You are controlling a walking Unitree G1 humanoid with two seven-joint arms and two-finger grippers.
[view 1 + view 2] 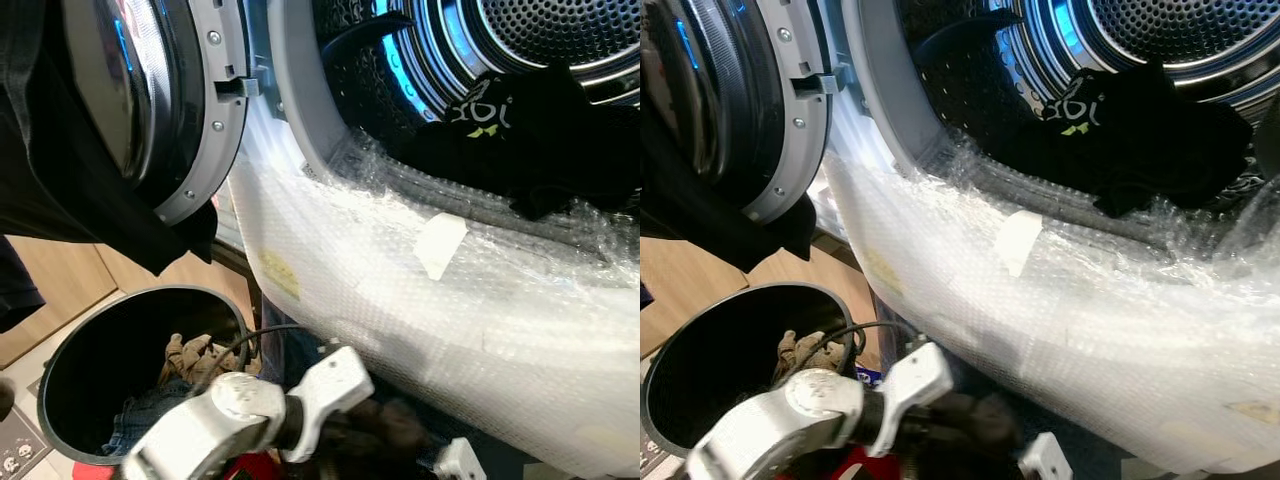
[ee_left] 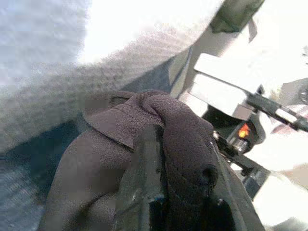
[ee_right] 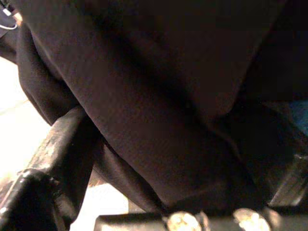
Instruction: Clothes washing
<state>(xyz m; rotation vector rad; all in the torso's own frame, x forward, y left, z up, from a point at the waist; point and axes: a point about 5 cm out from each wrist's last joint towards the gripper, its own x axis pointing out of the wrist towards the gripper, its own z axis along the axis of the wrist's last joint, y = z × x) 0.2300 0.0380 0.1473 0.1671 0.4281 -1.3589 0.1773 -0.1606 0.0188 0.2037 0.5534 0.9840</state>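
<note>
The dark garment [image 1: 385,432] hangs in loose folds [image 3: 207,120], so it will sink into a heap over the pale print when the robot pushes it into the drum.
The washing machine's drum [image 1: 560,40] stands open, lit blue inside. A black garment with a pale print [image 1: 520,130] lies over the drum's lower lip. My left arm [image 1: 250,405] reaches low in front of the machine. Its gripper [image 2: 175,159] is shut on a dark brown garment [image 2: 120,159], which also shows just beyond the wrist [image 1: 395,425]. In the right wrist view, black cloth [image 3: 159,110] lies between the spread fingers [image 3: 62,144] of my right gripper [image 3: 183,159], which is open.
Bubble wrap [image 1: 420,290] covers the machine's front below the opening. The round door [image 1: 150,90] hangs open on the left, with dark cloth [image 1: 80,200] draped before it. A black round basket [image 1: 110,350] holding several clothes [image 1: 190,360] stands on the floor at lower left.
</note>
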